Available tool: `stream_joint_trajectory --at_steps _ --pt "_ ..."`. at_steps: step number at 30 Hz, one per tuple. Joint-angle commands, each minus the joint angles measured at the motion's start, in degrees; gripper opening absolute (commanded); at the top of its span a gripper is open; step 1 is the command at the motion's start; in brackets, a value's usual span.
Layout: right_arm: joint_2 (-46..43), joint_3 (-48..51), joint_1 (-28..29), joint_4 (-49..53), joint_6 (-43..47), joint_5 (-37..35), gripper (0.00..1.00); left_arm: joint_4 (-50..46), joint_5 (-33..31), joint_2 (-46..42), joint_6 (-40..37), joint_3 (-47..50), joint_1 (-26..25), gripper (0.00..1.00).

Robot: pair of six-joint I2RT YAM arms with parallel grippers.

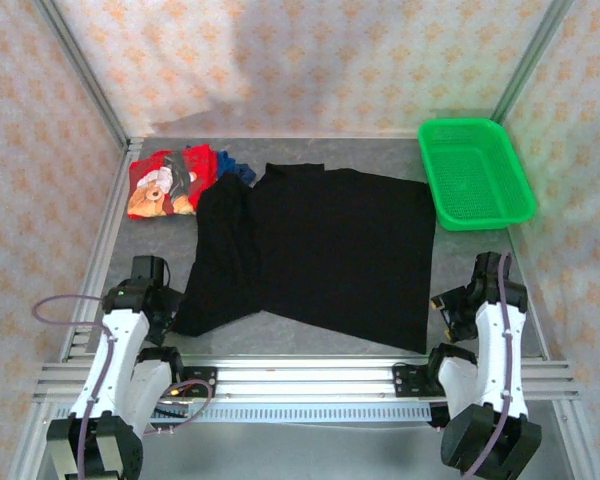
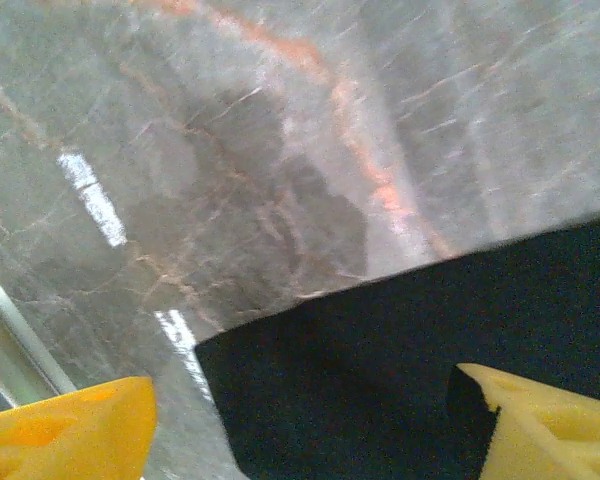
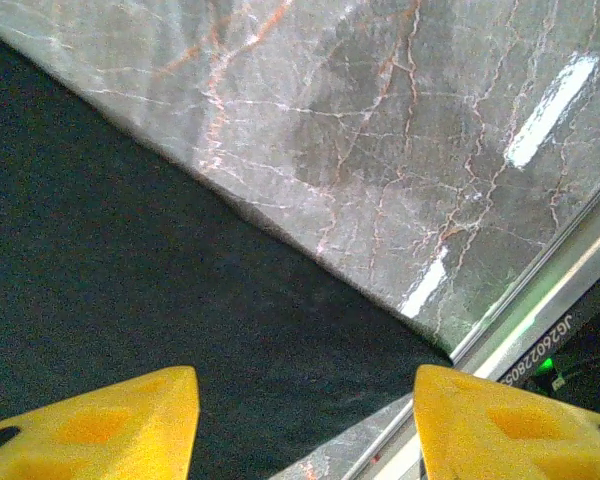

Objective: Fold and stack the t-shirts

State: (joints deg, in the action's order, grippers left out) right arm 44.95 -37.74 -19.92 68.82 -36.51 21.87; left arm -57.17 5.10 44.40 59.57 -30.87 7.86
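Observation:
The cloth (image 1: 345,260) will bunch up between my right gripper's fingers when I close them on the black t-shirt's near edge (image 1: 348,335), because that edge lies thin and limp.
A large black t-shirt (image 1: 330,250) lies spread flat mid-table, its left side folded over into a long strip. Behind it at the back left, a red t-shirt (image 1: 165,180) with a cartoon print lies crumpled, and a blue t-shirt (image 1: 235,168) peeks out beside it. My left gripper (image 1: 170,305) hovers open at the black shirt's near left corner; the black cloth (image 2: 400,370) lies below and between its yellow fingers (image 2: 60,435). At the near right corner my right gripper (image 1: 442,305) is open too, spanning the shirt's edge (image 3: 130,300) and holding nothing.
A green plastic mesh basket (image 1: 475,170) stands at the back right. Metal rails (image 1: 310,375) run along the table's near edge, close to both grippers. Bare marbled tabletop (image 1: 480,260) shows to the right of the black shirt, and patterned walls close in the back and sides.

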Motion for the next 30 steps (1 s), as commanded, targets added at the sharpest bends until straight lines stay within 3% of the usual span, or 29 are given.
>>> stream_joint_trajectory --at_steps 1,7,16,26,30 --pt "-0.7 -1.9 0.4 3.8 -2.2 0.0 0.60 -2.3 -1.0 1.1 0.2 -2.7 -0.4 0.78" --pt "1.2 0.9 2.5 3.2 -2.7 3.6 0.58 1.3 1.5 4.9 -0.8 0.8 -0.4 0.79" --pt "5.7 6.6 18.2 -2.0 -9.1 2.7 0.53 7.3 6.3 16.5 -7.1 3.2 -0.9 0.74" --pt "11.4 10.0 27.8 -7.4 -14.7 -1.3 0.50 11.0 5.2 20.2 -7.3 6.8 -2.1 0.68" --pt "15.0 10.4 31.3 -10.3 -16.5 -2.4 0.50 12.1 4.9 21.6 -7.5 6.9 -2.3 0.61"
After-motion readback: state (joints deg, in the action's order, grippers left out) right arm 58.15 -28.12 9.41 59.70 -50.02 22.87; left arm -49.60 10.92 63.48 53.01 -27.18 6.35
